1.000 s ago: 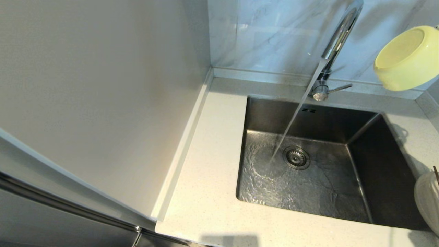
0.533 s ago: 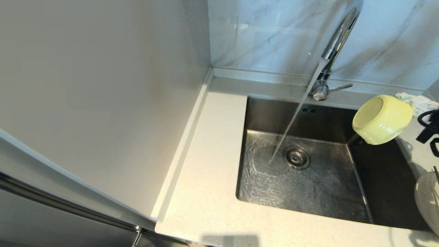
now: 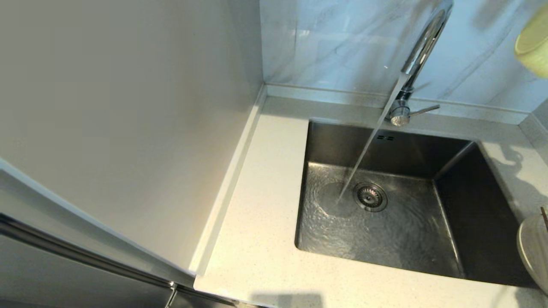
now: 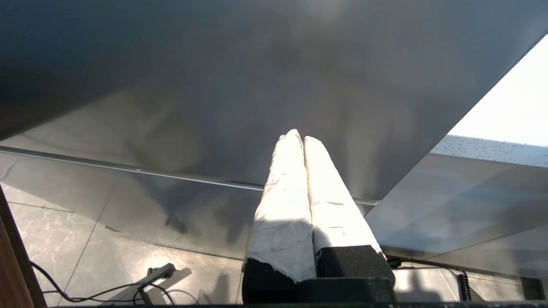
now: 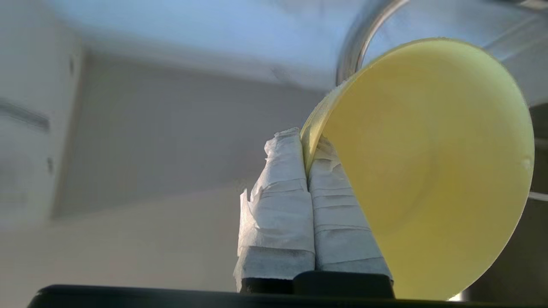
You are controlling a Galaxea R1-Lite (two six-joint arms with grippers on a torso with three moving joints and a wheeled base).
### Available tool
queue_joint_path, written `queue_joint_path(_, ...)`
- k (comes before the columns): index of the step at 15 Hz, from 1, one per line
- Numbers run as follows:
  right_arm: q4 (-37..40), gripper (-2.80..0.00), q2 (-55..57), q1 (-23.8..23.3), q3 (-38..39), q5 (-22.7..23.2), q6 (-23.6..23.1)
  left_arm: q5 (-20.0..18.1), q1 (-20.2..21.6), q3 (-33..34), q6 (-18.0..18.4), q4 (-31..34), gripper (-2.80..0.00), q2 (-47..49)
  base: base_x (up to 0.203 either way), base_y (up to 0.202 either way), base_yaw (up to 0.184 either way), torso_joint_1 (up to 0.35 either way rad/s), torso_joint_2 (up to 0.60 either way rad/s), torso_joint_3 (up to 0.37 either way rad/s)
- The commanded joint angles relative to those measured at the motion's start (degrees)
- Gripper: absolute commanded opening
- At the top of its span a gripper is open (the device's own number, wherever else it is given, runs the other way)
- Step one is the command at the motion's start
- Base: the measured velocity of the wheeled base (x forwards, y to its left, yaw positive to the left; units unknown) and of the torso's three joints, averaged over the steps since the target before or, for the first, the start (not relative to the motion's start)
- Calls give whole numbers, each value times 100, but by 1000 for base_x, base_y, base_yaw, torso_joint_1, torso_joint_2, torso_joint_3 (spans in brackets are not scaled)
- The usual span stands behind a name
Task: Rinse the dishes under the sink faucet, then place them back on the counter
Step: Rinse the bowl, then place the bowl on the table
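Observation:
Next, my right gripper turns the bowl upright and lowers it behind the off-white plate, because the pale yellow bowl hangs tipped [image 3: 535,43] high above the counter.
The pale yellow bowl [image 3: 533,42] hangs high at the right edge of the head view, above and right of the sink [image 3: 454,252]. In the right wrist view my right gripper [image 5: 306,143] is shut on the rim of the bowl [image 5: 428,171], one finger inside and one outside. The chrome sink faucet [image 3: 421,47] pours a steady stream [image 3: 364,158] that lands beside the round drain [image 3: 370,196]. At the right edge, the off-white plate [image 3: 533,246] lies on the counter [image 3: 257,222] with a chopstick tip [image 3: 543,218] on it. My left gripper [image 4: 299,137] is parked shut and empty in front of the grey panel, left of the counter.
The tall grey panel [image 3: 128,128] walls off the counter's left side. The grey-veined wall [image 3: 334,42] stands behind the faucet. The faucet's side lever [image 3: 424,110] points right. In the left wrist view, cables [image 4: 107,291] lie on the tiled floor.
The bowl dipped over the sink's rear right corner half a second ago, then rose again. It now hangs higher and farther right than a second ago. Water keeps running.

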Motion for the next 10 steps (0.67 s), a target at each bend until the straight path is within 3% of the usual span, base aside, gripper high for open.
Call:
queue_joint_path(1, 3520, -280, 18, -120, -1127, -154, -184, 1, 2, 0, 0, 0, -280, 0, 0, 0, 0, 0, 0, 0)
queue_joint_path(2, 5135, -280, 312, -50, -1702, -507, -549, 1, 2, 0, 0, 0, -280, 0, 0, 0, 0, 0, 0, 0)
queue_joint_path(3, 6521, -280, 681, 140, -2060, -1212, -1193, 1, 2, 0, 0, 0, -280, 0, 0, 0, 0, 0, 0, 0)
queue_joint_path(4, 7578, -280, 941, 425, -2211, -2485, -1890, 1, 2, 0, 0, 0, -280, 0, 0, 0, 0, 0, 0, 0)
queue_joint_path(5, 8108, -280, 1072, 717, -2185, -3961, -2535, 1, 2, 0, 0, 0, -280, 0, 0, 0, 0, 0, 0, 0)
queue_joint_path(6, 8172, -280, 1079, 896, -2146, -4946, -3263, 1, 2, 0, 0, 0, -280, 0, 0, 0, 0, 0, 0, 0)
queue_joint_path(7, 8012, -280, 1046, 1046, -2111, -5542, -4473, 1, 2, 0, 0, 0, -280, 0, 0, 0, 0, 0, 0, 0)
queue_joint_path(8, 7879, -280, 1021, 1182, -2106, -5666, -5981, 1, 2, 0, 0, 0, -280, 0, 0, 0, 0, 0, 0, 0)
queue_joint_path(10, 7587, -280, 1130, 1375, -2263, -5674, -8312, 1, 2, 0, 0, 0, -280, 0, 0, 0, 0, 0, 0, 0)
